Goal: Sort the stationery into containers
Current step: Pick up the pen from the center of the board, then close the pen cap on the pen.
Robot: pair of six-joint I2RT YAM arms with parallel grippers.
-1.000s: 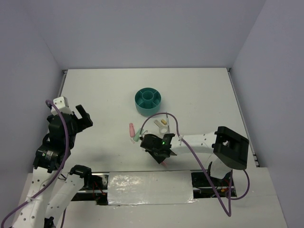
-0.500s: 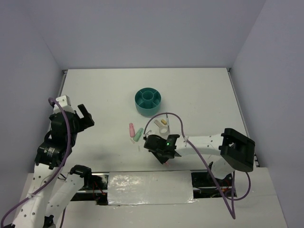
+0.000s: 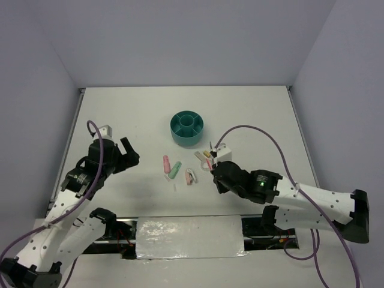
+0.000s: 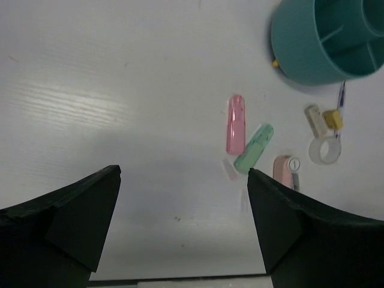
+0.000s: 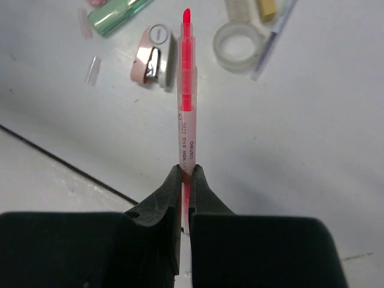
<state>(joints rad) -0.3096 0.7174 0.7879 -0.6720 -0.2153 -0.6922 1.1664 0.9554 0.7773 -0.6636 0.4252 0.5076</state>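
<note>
My left gripper should carry on going toward the pen cap (image 5: 93,71), open, and close around it, because the small clear pen cap is free of the pink-white stapler (image 3: 190,176) and green capsule.
My right gripper (image 5: 185,174) is shut on the thin pink pen (image 5: 186,102), which points forward above the table. Below it lie the pink-white stapler (image 5: 155,57), the clear tape ring (image 5: 239,45), the thin grey pen (image 5: 273,36) and the pale-green capsule (image 5: 114,17). In the top view the right gripper (image 3: 217,173) is just right of the stapler (image 3: 190,177), in front of the teal organiser (image 3: 187,128). My left gripper (image 4: 183,175) is open and empty, left of the pink capsule (image 4: 235,124) and green capsule (image 4: 254,147). The left gripper (image 3: 129,154) is left of the items.
A yellowish piece (image 4: 333,119) and a whitish piece (image 4: 312,119) lie by the tape ring (image 4: 324,150) near the organiser (image 4: 324,42). A small clear pen cap lies left of the stapler. The table's front edge and a foil strip (image 3: 189,237) are close below.
The right arm has swung right, its gripper now holding the pink pen beside the tape ring; the stapler is uncovered. The left arm has moved right and forward toward the items.
</note>
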